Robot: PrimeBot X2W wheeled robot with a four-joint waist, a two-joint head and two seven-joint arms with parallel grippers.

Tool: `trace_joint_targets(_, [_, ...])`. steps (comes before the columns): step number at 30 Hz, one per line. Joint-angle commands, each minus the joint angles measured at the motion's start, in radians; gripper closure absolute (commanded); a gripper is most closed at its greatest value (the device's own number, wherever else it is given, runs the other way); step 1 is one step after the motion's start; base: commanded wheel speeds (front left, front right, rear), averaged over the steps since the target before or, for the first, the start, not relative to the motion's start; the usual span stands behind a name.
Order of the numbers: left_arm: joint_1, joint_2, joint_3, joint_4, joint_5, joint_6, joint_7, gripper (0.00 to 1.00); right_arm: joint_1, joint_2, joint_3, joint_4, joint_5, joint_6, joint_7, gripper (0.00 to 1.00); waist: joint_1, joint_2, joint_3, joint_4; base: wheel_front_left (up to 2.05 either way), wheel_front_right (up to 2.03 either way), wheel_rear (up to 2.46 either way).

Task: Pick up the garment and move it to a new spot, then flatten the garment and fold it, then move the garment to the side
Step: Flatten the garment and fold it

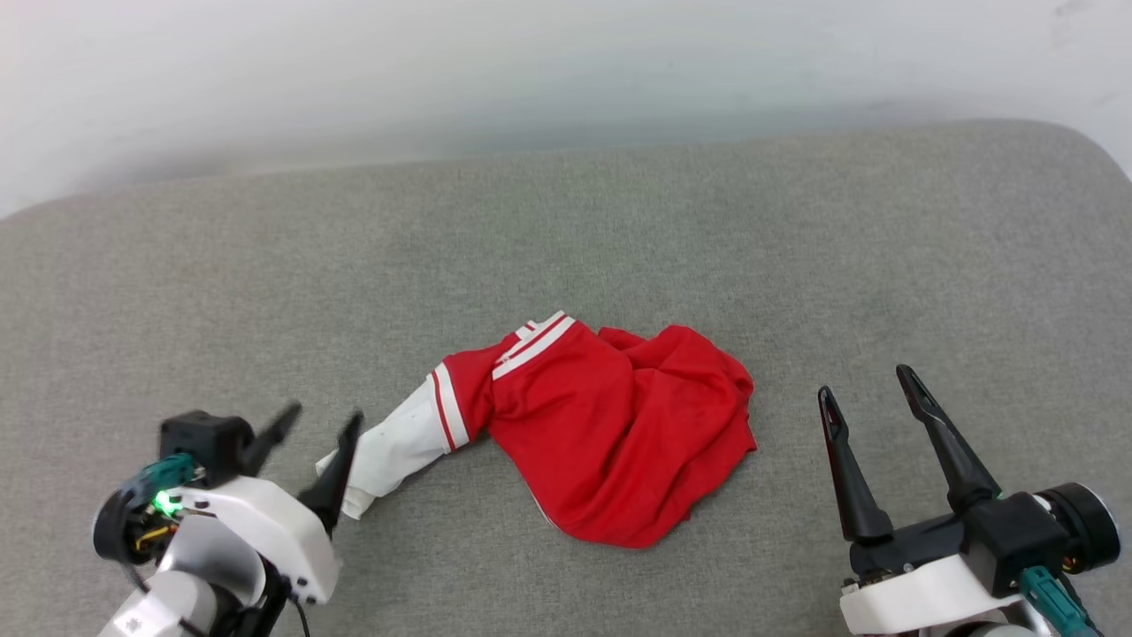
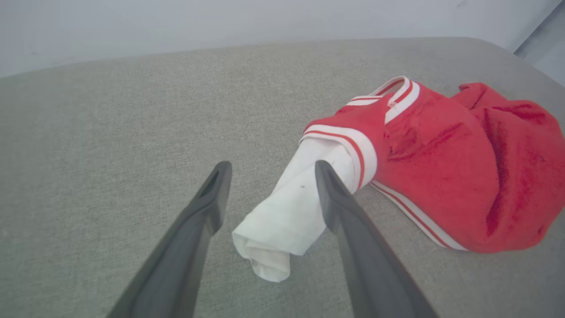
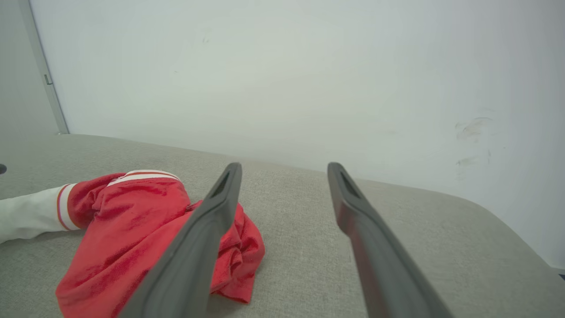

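Observation:
The red heap [image 1: 621, 441] next to the white sleeve is bunched up in deep folds [image 1: 679, 382], so I should expect to find the other white sleeve hidden inside when I pick up the garment.
The garment [image 1: 610, 433] lies crumpled in a red heap on the grey padded surface [image 1: 566, 248], its rolled white sleeve [image 1: 398, 442] stretched out to the left. My left gripper [image 1: 325, 420] is open at the sleeve's end. In the left wrist view its fingers stand apart on either side of the white sleeve's end [image 2: 289, 212], the right one above the cloth, and the red body [image 2: 463, 163] lies beyond. My right gripper [image 1: 871, 385] stands open to the right of the heap, apart from it. The right wrist view shows the garment [image 3: 128, 229] at lower left behind my left finger [image 3: 212, 221].
A pale wall [image 1: 566, 71] rises behind the grey surface's far edge. The surface's rounded corner [image 1: 1088, 150] falls away at the far right. Bare grey cloth spreads behind the garment and on both sides.

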Motion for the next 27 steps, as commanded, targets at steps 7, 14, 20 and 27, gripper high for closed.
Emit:
trace_joint_targets(7, [0.021, -0.062, 0.014, -0.045, 0.090, -0.026, -0.298, 0.00, 0.038, 0.002, -0.013, -0.009, -0.008, -0.001, -0.002, 0.00, 0.0001, 0.0000, -0.053, 0.012, 0.00, 0.00, 0.00])
trace_joint_targets(14, [0.093, -0.123, 0.036, -0.133, 0.161, -0.010, -0.332, 0.00, 0.053, 0.001, -0.025, -0.007, 0.041, -0.001, -0.002, 0.00, 0.0001, 0.0000, -0.046, 0.046, 0.00, 0.00, 0.00])
trace_joint_targets(20, [0.095, -0.154, 0.040, -0.168, 0.224, -0.026, -0.334, 0.00, -0.072, -0.141, 0.109, 0.038, 0.088, -0.001, 0.274, 0.00, 0.0001, 0.0000, -0.009, 0.091, 0.00, 0.00, 0.00])
trace_joint_targets(27, [0.054, -0.220, 0.059, -0.174, 0.242, -0.071, -0.333, 0.00, -0.329, -0.341, 0.272, 0.030, 0.356, -0.001, 0.818, 0.00, 0.0001, 0.0000, 0.061, 0.154, 0.00, 0.00, 0.00])
